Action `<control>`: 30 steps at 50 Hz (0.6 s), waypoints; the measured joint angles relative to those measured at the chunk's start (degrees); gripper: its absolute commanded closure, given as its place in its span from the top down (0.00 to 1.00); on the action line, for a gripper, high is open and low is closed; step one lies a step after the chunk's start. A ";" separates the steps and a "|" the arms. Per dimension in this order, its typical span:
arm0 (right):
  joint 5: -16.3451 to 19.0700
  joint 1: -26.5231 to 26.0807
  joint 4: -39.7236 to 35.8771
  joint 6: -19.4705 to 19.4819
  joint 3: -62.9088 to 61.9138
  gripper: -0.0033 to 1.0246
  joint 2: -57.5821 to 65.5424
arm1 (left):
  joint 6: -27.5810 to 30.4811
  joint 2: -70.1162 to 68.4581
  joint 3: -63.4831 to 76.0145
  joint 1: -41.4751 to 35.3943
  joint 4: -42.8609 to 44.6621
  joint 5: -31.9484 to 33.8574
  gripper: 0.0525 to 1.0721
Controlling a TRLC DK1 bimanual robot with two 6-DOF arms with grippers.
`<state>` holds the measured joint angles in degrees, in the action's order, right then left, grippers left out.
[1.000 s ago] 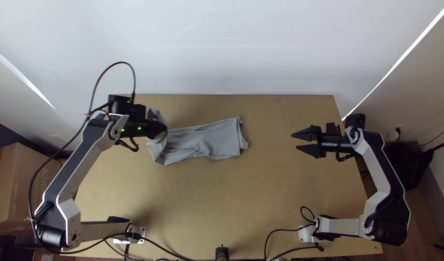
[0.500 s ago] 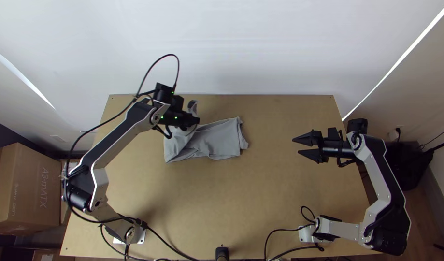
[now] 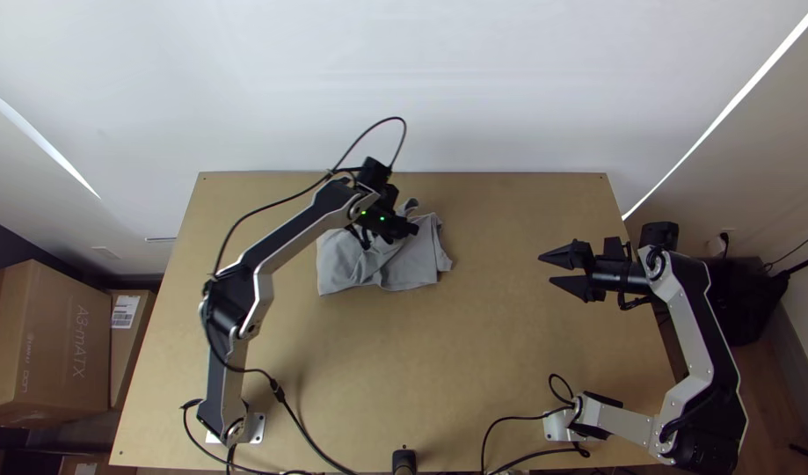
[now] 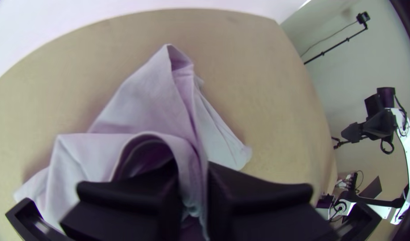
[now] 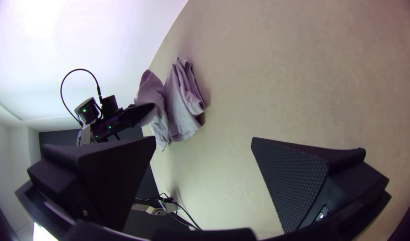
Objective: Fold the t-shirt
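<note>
The layers (image 3: 437,239) are still loose, with a fold gaping open at my left gripper, but I expect the grey t-shirt (image 3: 351,267) to slide along in one piece, still folded, when I next pull its gathered edge with my right gripper.
In the top view my left gripper (image 3: 407,228) is over the grey t-shirt (image 3: 416,261), near the table's back, and the cloth lies in a compact folded bundle below it. The left wrist view shows the left gripper (image 4: 193,196) shut on a raised fold of the t-shirt (image 4: 147,98), which arches up between its fingers. My right gripper (image 3: 544,270) stands open to the right of the shirt, with nothing between its fingers. In the right wrist view the right gripper (image 5: 204,143) has its fingers wide apart, the t-shirt (image 5: 180,107) lying farther off.
Bare wooden tabletop (image 3: 404,361) stretches in front of the shirt. Cables (image 3: 311,440) run along the near edge. Cardboard boxes (image 3: 47,343) stand beyond the table's left side, and a white wall (image 3: 404,88) rises behind it.
My left gripper has moved right across the table, carrying the shirt's left end over the rest, so the cloth covers a shorter stretch. The right gripper has shifted only slightly.
</note>
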<state>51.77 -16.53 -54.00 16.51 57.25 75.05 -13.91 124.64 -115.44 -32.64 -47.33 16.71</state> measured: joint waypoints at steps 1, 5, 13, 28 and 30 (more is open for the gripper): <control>-0.22 0.02 0.13 0.00 -0.28 0.96 -0.07 | 0.28 1.27 -2.05 -0.48 -2.03 -0.07 0.96; -2.19 0.98 1.31 0.44 -1.09 0.96 -0.11 | 1.64 5.66 -9.66 -2.56 -7.45 -0.52 0.96; -6.29 6.51 5.60 1.38 -1.27 0.96 0.50 | 2.40 5.68 -12.52 -4.96 -9.16 -1.18 0.96; -8.52 19.80 9.01 4.17 6.47 0.96 10.62 | 2.62 -8.90 -12.50 2.95 -9.35 -1.36 0.96; -8.68 21.57 9.01 4.61 8.39 0.96 11.93 | 2.60 -11.41 -12.50 4.90 -9.38 -1.36 0.96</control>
<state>43.09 5.04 -44.99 21.12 65.65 86.98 -11.31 113.23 -127.94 -27.75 -56.71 15.35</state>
